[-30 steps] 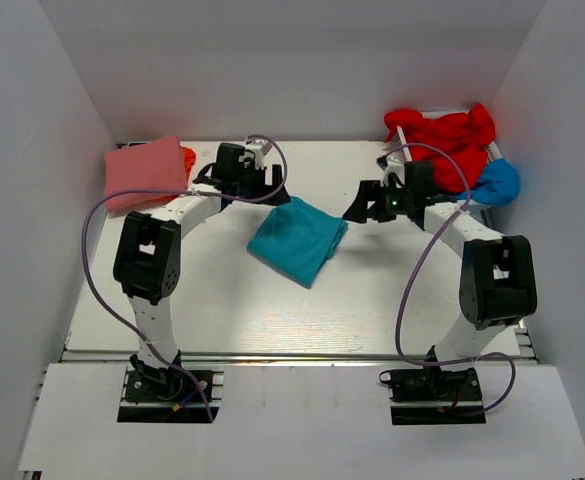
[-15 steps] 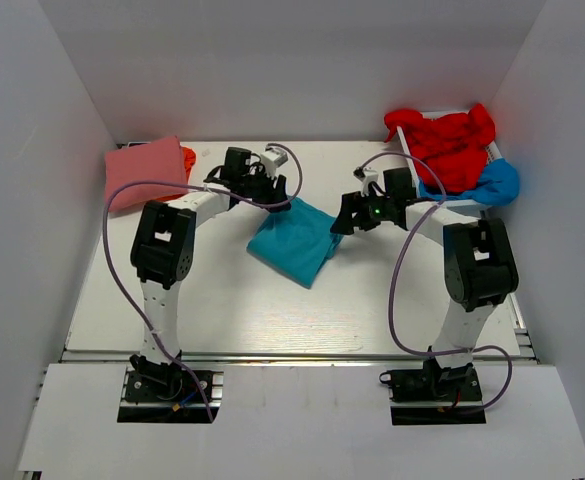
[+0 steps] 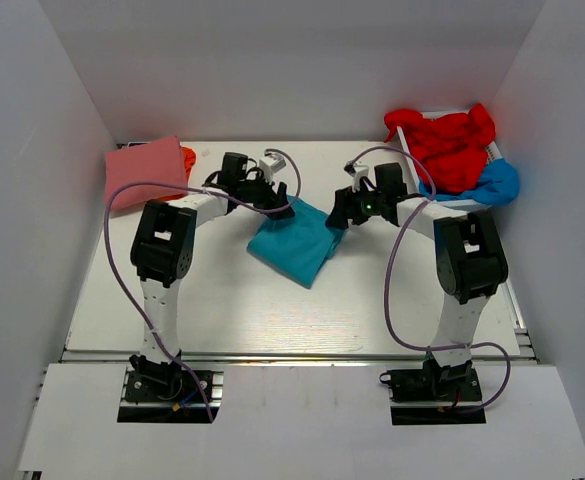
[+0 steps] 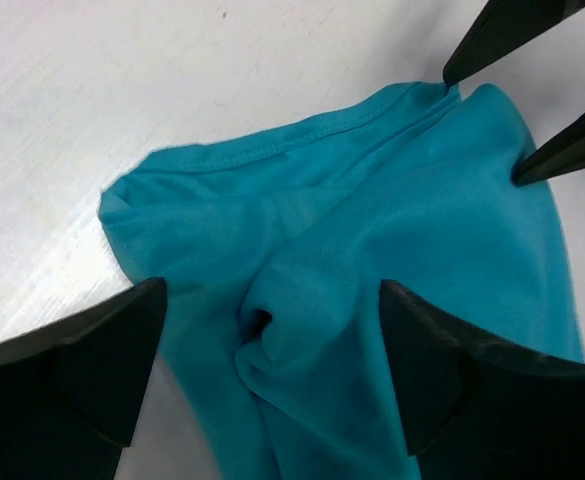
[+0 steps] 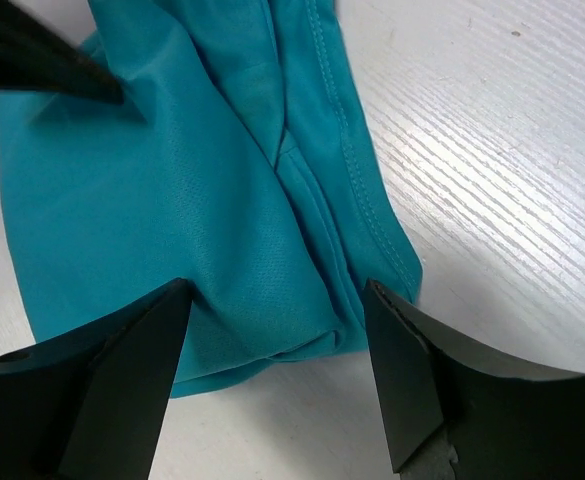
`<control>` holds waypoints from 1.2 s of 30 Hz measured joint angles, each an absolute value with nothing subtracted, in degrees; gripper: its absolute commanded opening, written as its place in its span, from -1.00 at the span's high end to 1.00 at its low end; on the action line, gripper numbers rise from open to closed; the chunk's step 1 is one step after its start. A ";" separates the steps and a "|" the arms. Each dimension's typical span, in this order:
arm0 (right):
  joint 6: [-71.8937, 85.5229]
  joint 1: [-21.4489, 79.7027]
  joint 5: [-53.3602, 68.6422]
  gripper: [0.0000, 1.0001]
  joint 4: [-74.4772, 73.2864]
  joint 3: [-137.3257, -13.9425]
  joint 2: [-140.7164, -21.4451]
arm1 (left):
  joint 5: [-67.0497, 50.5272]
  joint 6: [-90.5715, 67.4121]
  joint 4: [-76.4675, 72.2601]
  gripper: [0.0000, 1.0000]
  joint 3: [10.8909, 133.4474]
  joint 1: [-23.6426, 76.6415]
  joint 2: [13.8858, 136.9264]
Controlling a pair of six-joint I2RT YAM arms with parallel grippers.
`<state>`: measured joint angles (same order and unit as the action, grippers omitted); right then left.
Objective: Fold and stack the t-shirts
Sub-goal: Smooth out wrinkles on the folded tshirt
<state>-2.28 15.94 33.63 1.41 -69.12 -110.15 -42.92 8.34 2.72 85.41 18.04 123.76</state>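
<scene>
The teal t-shirt lies slanted, its top layer bunched (image 4: pixel 297 300) short of the hem, so my right gripper and left gripper should square it and draw that layer (image 5: pixel 307 318) back.
The teal t-shirt (image 3: pixel 294 242) lies roughly folded in the middle of the table. My left gripper (image 3: pixel 288 207) is open over its far left corner, with bunched teal cloth (image 4: pixel 302 300) between the jaws. My right gripper (image 3: pixel 334 222) is open over its far right corner, its jaws straddling the hemmed edge (image 5: pixel 312 250). A folded pink shirt (image 3: pixel 147 172) lies at the far left on top of an orange one (image 3: pixel 188 156). Red shirts (image 3: pixel 447 140) and a bright blue one (image 3: pixel 497 182) are piled at the far right.
White walls close in the table on three sides. The red and blue shirts sit in a white tray (image 3: pixel 406 135) at the far right corner. Purple cables loop from both arms.
Both grippers have moved down to the teal shirt's far corners. The shirts have not moved.
</scene>
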 measured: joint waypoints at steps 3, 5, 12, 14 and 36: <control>-2.74 16.05 33.10 -0.50 1.26 -69.34 -110.78 | -42.92 6.11 0.86 -0.99 82.56 17.87 122.91; -3.07 16.19 32.91 -0.50 0.99 -69.49 -111.26 | -42.87 3.53 -2.33 -0.99 76.53 17.76 120.38; -3.22 16.93 33.12 -0.50 0.23 -70.08 -112.55 | -46.96 -8.40 -17.91 -0.99 54.04 17.41 109.84; -3.11 17.30 33.36 -0.53 0.38 -69.82 -112.55 | -47.40 -11.44 -21.98 -0.99 48.05 17.85 106.21; 8.67 19.57 31.73 -0.81 3.90 -54.63 -95.64 | -26.76 -8.29 -12.95 -0.99 38.44 25.71 80.55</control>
